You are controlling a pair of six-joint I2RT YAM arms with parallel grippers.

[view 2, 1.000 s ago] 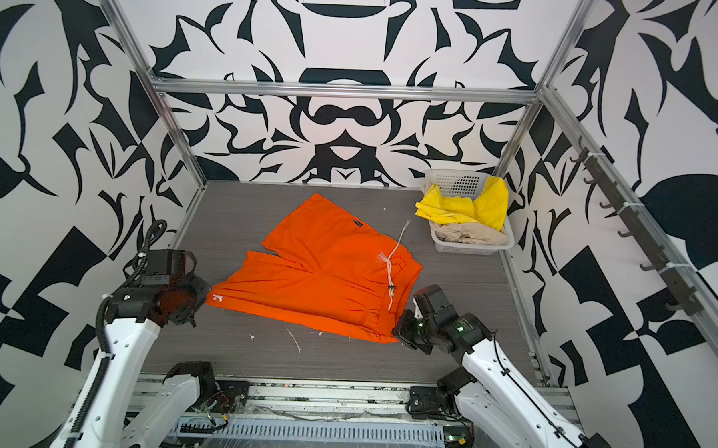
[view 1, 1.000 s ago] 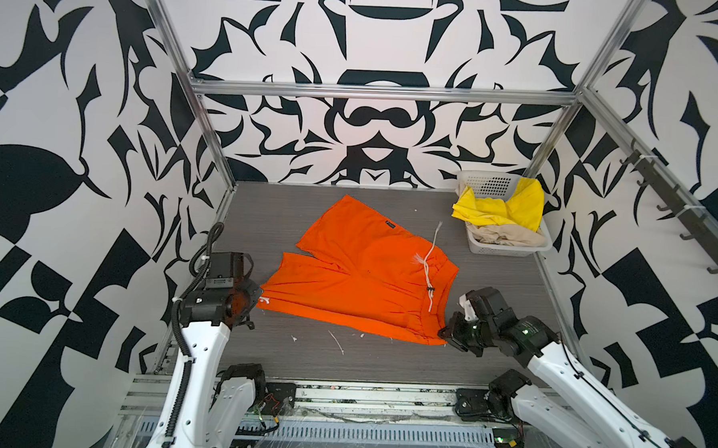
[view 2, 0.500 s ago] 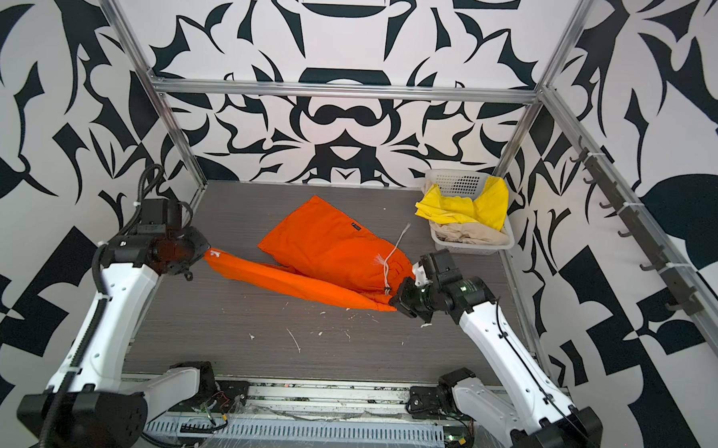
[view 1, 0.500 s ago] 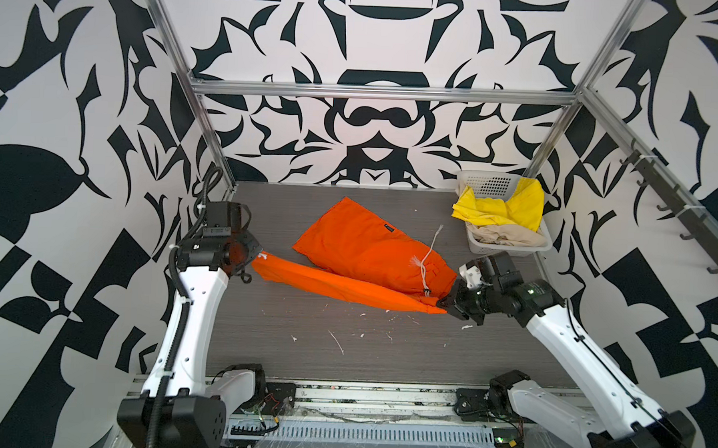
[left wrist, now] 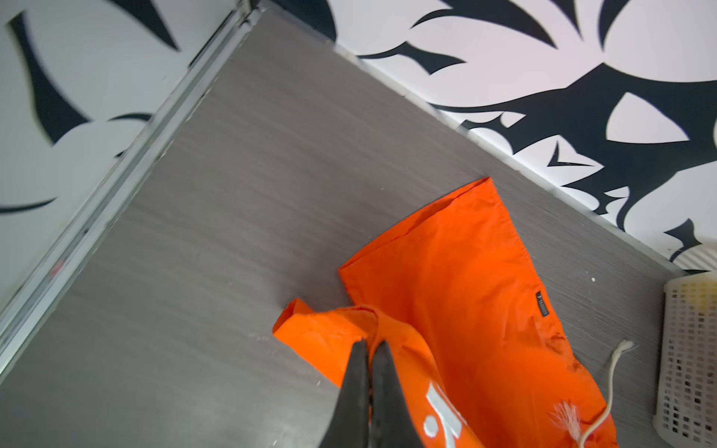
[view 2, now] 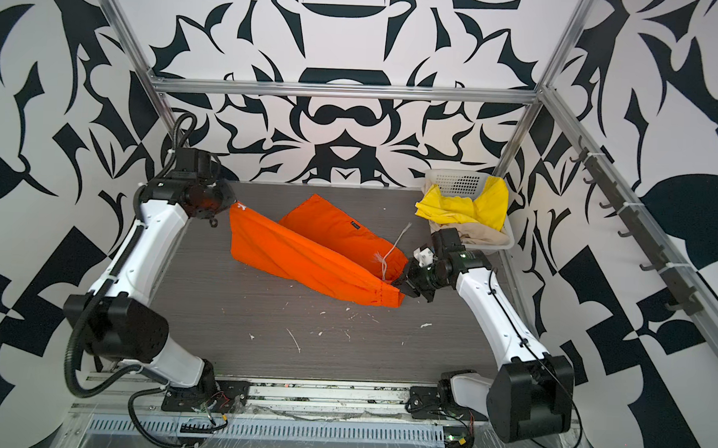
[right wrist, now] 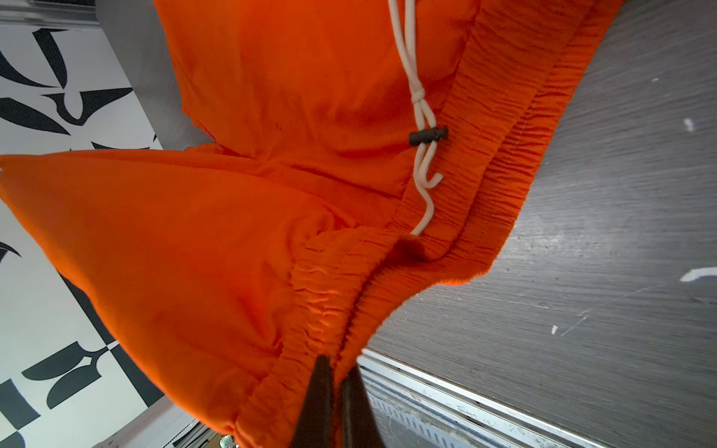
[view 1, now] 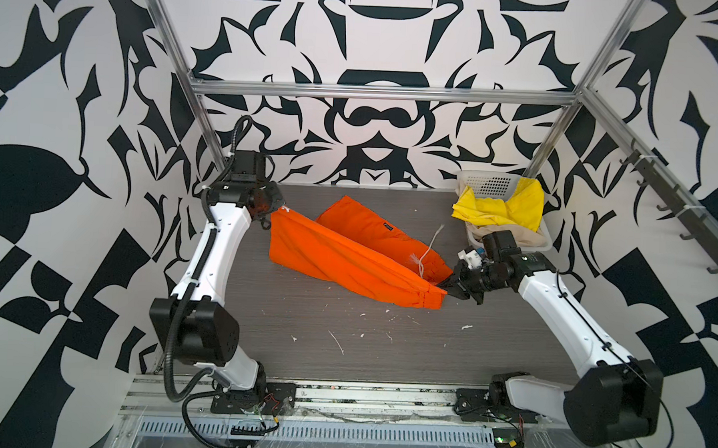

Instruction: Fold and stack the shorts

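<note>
The lifted leg (view 1: 348, 258) is taut next to the flat far leg, so the left gripper should keep going toward the far leg's corner (view 1: 344, 200) and let go of the hem there.
The orange shorts (view 1: 347, 258) (view 2: 306, 252) hang stretched between both grippers, their near half lifted off the table and the far leg (left wrist: 446, 279) still lying flat. My left gripper (view 1: 275, 218) (left wrist: 370, 345) is shut on a leg hem corner at the left. My right gripper (view 1: 446, 285) (right wrist: 336, 362) is shut on the gathered waistband (right wrist: 322, 310) at the right. The white drawstring (right wrist: 411, 77) trails over the cloth. The yellow shorts (view 1: 499, 204) and the beige shorts (view 1: 523, 238) lie in the basket.
The white perforated basket (view 1: 490, 186) (left wrist: 686, 349) stands in the back right corner against the patterned walls. Small white scraps (view 1: 337, 342) lie scattered on the grey table's front half. Metal frame posts line the table's edges.
Both grippers have risen and moved toward the back, lifting the near edge of the orange shorts off the table; the cloth now hangs taut between them.
</note>
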